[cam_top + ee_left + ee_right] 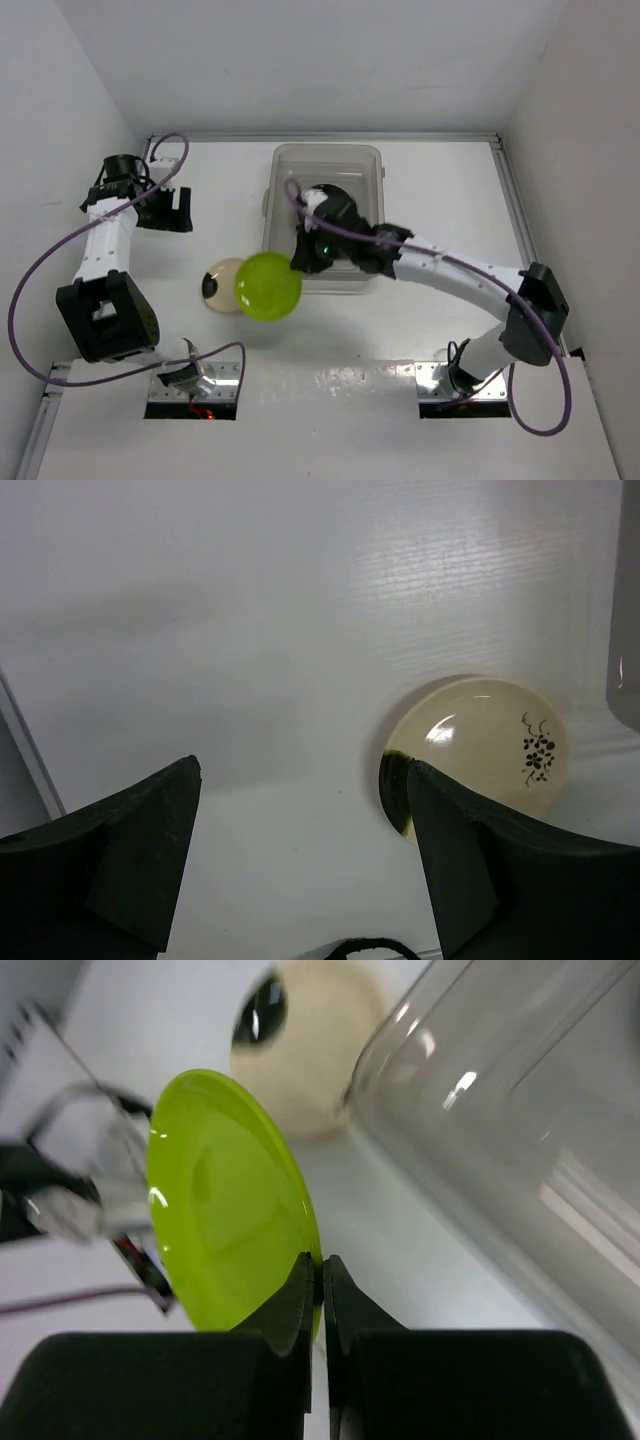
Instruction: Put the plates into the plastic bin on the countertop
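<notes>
I expect the cream plate (222, 285) to settle flat onto the lime green plate when I lower it into the bin, because their round, shallow rims (268, 316) match.
My right gripper (297, 262) (322, 1265) is shut on the rim of the lime green plate (267, 286) (225, 1210) and holds it in the air just left of the clear plastic bin (282, 165) (500, 1130). A cream plate with dark marks (222, 284) (490, 745) (310, 1045) lies on the white countertop (440, 200), partly under the green plate. A dark plate (338, 205) shows inside the bin, mostly hidden by my right arm. My left gripper (168, 210) (300, 870) is open and empty, raised at the far left.
White walls (60, 120) edge the countertop on three sides. Purple cables loop round both arms. The arm bases (195, 385) stand at the near edge.
</notes>
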`<action>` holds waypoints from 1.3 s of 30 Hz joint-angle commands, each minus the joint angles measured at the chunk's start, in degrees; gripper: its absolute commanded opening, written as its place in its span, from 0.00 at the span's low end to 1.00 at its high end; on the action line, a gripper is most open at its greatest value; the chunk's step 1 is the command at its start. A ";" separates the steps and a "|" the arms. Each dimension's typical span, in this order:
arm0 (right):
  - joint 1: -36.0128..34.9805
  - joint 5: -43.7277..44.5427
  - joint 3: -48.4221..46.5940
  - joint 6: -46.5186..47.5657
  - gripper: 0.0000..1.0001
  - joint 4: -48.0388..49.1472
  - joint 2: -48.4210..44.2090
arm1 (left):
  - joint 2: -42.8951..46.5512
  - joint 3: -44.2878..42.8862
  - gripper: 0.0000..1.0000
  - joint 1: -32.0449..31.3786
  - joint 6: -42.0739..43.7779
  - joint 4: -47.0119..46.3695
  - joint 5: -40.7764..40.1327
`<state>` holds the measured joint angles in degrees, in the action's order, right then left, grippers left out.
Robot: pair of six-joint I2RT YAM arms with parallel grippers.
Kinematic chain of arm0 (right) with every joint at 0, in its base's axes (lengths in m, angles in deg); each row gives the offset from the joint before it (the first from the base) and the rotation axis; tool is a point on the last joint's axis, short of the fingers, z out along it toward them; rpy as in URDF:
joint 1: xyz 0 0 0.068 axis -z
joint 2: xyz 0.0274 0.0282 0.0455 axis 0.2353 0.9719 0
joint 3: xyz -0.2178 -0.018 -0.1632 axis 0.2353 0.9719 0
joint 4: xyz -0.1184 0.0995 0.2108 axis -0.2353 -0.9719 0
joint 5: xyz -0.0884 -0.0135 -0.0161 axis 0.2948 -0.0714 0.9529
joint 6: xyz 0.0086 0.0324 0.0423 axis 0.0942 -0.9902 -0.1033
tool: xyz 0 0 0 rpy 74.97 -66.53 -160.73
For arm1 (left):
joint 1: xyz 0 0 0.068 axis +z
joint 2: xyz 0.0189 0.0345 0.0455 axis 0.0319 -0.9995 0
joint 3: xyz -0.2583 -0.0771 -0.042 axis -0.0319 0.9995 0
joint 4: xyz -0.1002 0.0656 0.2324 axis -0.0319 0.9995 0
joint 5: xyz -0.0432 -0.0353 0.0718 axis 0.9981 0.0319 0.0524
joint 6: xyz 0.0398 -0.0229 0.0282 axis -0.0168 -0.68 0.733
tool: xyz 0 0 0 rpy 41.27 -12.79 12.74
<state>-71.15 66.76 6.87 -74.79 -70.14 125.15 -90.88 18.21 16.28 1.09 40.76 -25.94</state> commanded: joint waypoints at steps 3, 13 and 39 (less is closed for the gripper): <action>16.56 -5.37 -9.41 -0.13 0.00 -1.90 1.70 | -4.22 3.20 0.85 -1.14 4.55 -1.26 2.67; 39.16 -8.44 -23.57 0.48 0.00 -6.38 20.26 | -14.68 6.28 0.85 -4.49 5.61 -1.26 2.67; 36.36 -7.48 -22.88 7.43 0.78 -10.08 21.94 | -31.19 9.55 0.42 -6.51 9.21 0.85 5.29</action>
<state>-34.12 56.77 -17.00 -69.30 -81.02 152.74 -115.17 24.94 10.84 8.78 42.11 -24.89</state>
